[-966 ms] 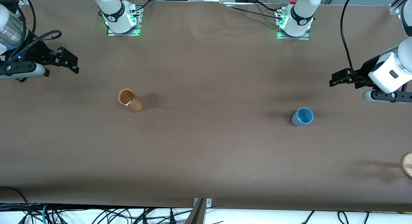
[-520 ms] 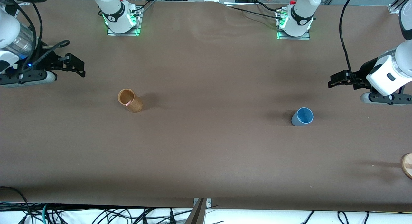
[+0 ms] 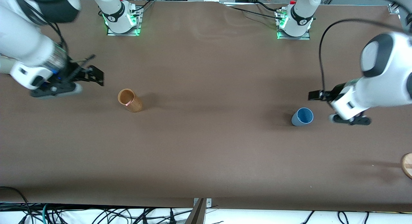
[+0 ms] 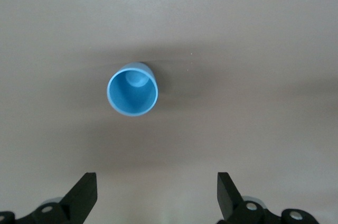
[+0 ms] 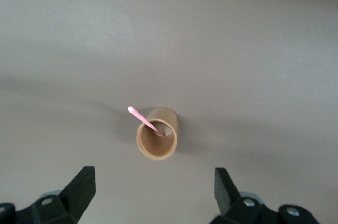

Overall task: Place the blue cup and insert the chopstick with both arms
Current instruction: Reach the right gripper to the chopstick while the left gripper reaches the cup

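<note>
The tan cup's wide opening (image 3: pixel 126 96) has room around the leaning chopstick (image 3: pixel 129 102), so the chopstick will slip out freely and the cup will stay standing when I lift.
The blue cup (image 3: pixel 302 116) stands upright and empty on the brown table; it also shows in the left wrist view (image 4: pixel 132 88). The chopstick (image 3: pixel 128 103) leans inside a tan wooden cup (image 3: pixel 129 100), and its pink tip sticks out over the rim in the right wrist view (image 5: pixel 142 119). My left gripper (image 3: pixel 316 95) is open and empty over the table beside the blue cup, toward the left arm's end (image 4: pixel 156 195). My right gripper (image 3: pixel 96 76) is open and empty over the table beside the tan cup (image 5: pixel 157 139), toward the right arm's end (image 5: pixel 153 187).
A round wooden piece (image 3: pixel 407 165) lies at the table's edge at the left arm's end, nearer the front camera. The two arm bases (image 3: pixel 120 16) (image 3: pixel 294 21) stand along the table's back edge. Cables hang below the front edge.
Both arms have swung inward. The left gripper moved toward the blue cup, the right gripper toward the tan cup. Neither cup has moved.
</note>
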